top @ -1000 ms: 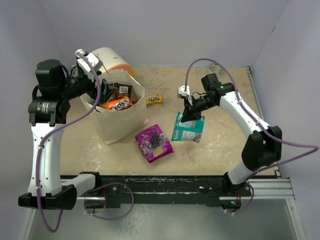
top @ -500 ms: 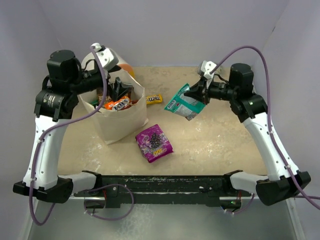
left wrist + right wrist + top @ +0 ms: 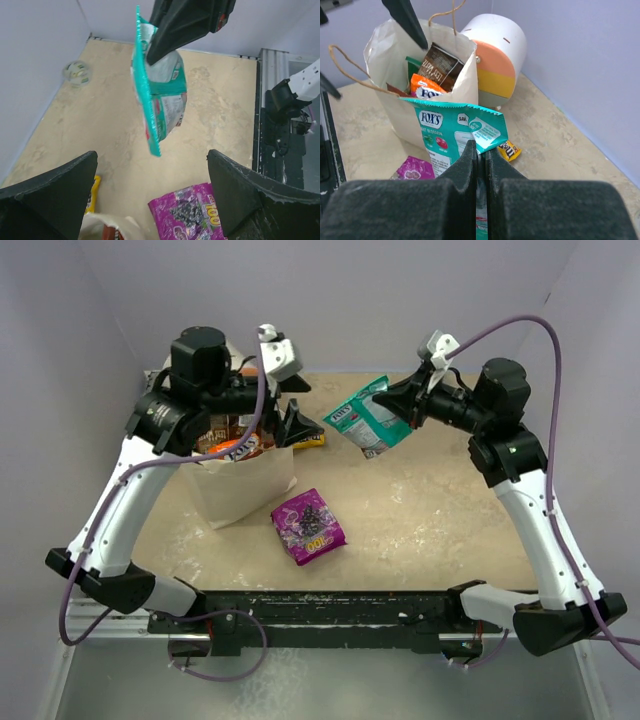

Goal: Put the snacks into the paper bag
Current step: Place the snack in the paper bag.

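I expect the packet (image 3: 368, 422) to stay spread when I carry it with my left gripper, because the teal packet's long edge (image 3: 354, 399) runs straight past my right gripper.
The paper bag (image 3: 240, 488) stands upright at the left, with orange and dark brown snacks (image 3: 437, 65) inside its open mouth (image 3: 400, 100). My right gripper (image 3: 402, 408) is shut on a teal packet (image 3: 365, 425), holding it in the air right of the bag; its fingertips (image 3: 480, 150) pinch the packet's lower part (image 3: 455, 125). My left gripper (image 3: 292, 426) is open and empty above the bag's right rim, facing the hanging teal packet (image 3: 160, 100). A purple packet (image 3: 308, 526) lies flat in front of the bag. A yellow candy bag (image 3: 312, 440) lies behind it.
A white-and-orange cylinder (image 3: 495, 55) lies right behind the bag against the back wall. A small clear cup (image 3: 76, 73) rests near the far wall. Walls close the table on three sides. A black rail (image 3: 350, 605) runs along the near edge.
My right gripper has lifted the teal packet off the table and carried it up and back. My left arm has swung right over the bag's rim.
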Available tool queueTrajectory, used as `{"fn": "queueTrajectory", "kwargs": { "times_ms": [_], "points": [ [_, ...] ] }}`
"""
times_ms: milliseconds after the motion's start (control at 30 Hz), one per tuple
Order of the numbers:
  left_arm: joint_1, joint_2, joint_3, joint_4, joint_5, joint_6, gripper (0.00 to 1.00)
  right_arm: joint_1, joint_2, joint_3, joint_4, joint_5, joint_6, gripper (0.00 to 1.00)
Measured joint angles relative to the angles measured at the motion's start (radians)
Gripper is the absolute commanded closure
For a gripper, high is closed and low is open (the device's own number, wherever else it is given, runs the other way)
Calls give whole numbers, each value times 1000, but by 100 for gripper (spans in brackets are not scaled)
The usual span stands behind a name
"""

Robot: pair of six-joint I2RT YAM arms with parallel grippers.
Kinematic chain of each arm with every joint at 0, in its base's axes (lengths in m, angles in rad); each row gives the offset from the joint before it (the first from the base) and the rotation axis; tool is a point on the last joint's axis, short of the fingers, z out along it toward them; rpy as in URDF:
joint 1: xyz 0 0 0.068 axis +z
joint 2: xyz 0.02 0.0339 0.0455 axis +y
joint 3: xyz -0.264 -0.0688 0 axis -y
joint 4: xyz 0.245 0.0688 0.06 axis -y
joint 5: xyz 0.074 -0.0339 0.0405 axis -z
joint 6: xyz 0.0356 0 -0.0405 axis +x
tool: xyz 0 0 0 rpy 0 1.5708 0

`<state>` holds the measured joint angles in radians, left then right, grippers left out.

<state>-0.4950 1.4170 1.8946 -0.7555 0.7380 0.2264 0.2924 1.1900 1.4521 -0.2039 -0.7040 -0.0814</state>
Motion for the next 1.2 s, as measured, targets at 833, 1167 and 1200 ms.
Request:
{"fn": "queueTrajectory", "kwargs": {
  "times_ms": [833,1167,1200],
  "points": [
    [-129,62,-225,446,19,-232,45,-71,-37,-54,190,-110,251,100],
    [-129,62,-265,517,37,-293,83,-71,-41,-81,217,-138,264,100],
    [-129,62,-269,520,38,-294,87,-71,-42,-85,219,-145,264,100]
  ]
}}
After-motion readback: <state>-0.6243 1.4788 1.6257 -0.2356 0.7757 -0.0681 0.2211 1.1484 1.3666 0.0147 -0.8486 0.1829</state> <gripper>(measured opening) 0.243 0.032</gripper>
